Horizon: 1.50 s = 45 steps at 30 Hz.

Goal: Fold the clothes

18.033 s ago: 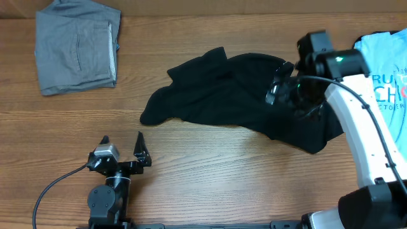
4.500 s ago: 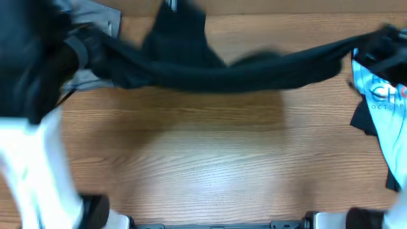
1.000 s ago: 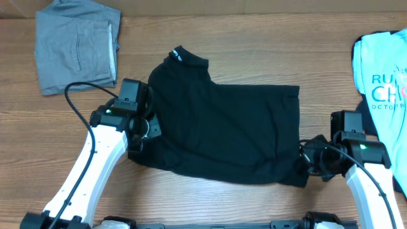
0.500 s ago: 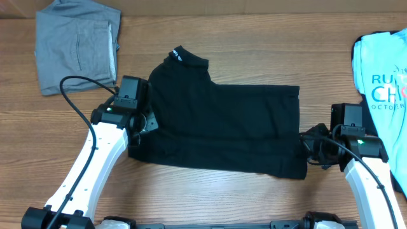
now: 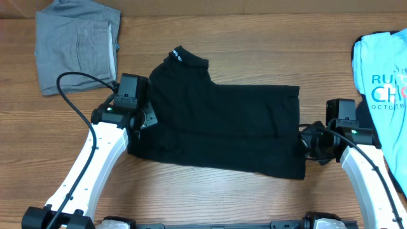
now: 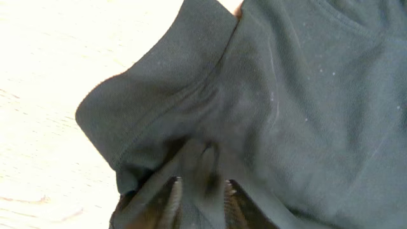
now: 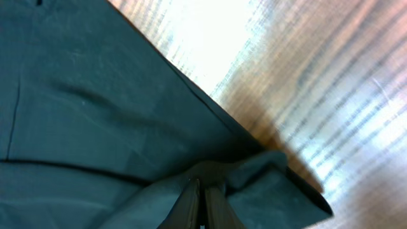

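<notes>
The black garment shows a bunched fold [image 6: 194, 141] beneath the robot's left gripper, so the left gripper should grip the fabric further in and pull [image 5: 169, 131] it toward the garment's edge before folding.
The large black garment [image 5: 222, 127] lies spread flat in the middle of the table, its sleeve with a small white logo [image 5: 179, 55] at the far left. My left gripper [image 5: 147, 121] rests at its left edge. In the left wrist view the fingers [image 6: 173, 194] stand slightly apart over a bunched fold of black fabric [image 6: 286, 95]. My right gripper [image 5: 306, 143] sits at the garment's near right corner. Seen from the right wrist, its jaws [image 7: 198, 184] are pinched together on a folded corner of the fabric [image 7: 95, 95].
A folded grey garment [image 5: 76, 48] lies at the far left corner. At the right edge lies a light blue printed T-shirt [image 5: 385, 83], close to my right arm. Bare wooden table [image 5: 210, 197] runs along the front, between the two arm bases.
Both grippers have moved slightly away from the front edge, and the garment's near edge now lies straighter. The left jaws, shut a second ago, have parted a little.
</notes>
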Each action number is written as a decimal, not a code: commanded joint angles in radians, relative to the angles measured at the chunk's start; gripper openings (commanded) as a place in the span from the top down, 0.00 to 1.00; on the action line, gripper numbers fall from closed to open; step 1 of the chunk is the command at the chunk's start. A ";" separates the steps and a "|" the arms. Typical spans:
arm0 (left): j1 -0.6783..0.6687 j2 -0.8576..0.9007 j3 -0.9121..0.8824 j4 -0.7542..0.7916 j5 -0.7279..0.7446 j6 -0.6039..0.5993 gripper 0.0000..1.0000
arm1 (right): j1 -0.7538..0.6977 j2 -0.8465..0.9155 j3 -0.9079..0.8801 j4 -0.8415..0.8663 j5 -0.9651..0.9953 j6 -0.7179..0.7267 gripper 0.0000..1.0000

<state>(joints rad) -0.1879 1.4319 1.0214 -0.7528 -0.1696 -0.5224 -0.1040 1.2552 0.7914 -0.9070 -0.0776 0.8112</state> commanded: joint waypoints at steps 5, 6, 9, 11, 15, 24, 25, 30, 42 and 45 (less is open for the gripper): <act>0.006 0.008 0.029 -0.006 -0.021 0.098 0.00 | -0.002 0.000 0.030 -0.005 -0.009 -0.088 0.25; 0.006 0.007 0.052 -0.034 -0.021 0.097 0.00 | -0.002 0.000 0.049 -0.026 -0.010 -0.106 0.12; 0.006 0.007 0.138 -0.141 0.019 0.097 0.00 | -0.002 0.000 0.127 -0.112 -0.010 -0.132 0.00; 0.006 0.007 0.187 -0.219 0.103 0.097 0.00 | -0.002 0.000 0.188 -0.173 -0.023 -0.149 0.00; -0.003 0.013 0.184 -0.308 0.294 0.097 0.04 | -0.002 0.000 0.250 -0.204 -0.161 -0.259 0.00; -0.044 0.093 0.049 -0.332 0.359 0.023 0.12 | -0.002 0.002 0.249 -0.199 -0.186 -0.266 0.00; -0.043 0.105 0.039 -0.321 0.370 0.023 0.12 | -0.002 0.003 0.249 -0.199 -0.186 -0.266 0.00; -0.043 0.175 0.023 -0.259 0.398 0.003 0.12 | -0.002 0.003 0.249 -0.199 -0.186 -0.266 0.00; -0.043 0.334 0.023 -0.158 0.399 -0.036 0.28 | -0.002 0.003 0.249 -0.202 -0.140 -0.267 0.00; -0.043 0.334 0.023 -0.143 0.399 -0.036 0.44 | -0.002 0.003 0.249 -0.198 -0.135 -0.266 0.00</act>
<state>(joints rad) -0.2279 1.7622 1.0492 -0.9062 0.2134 -0.5484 -0.1043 1.2613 1.0229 -1.1110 -0.2329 0.5495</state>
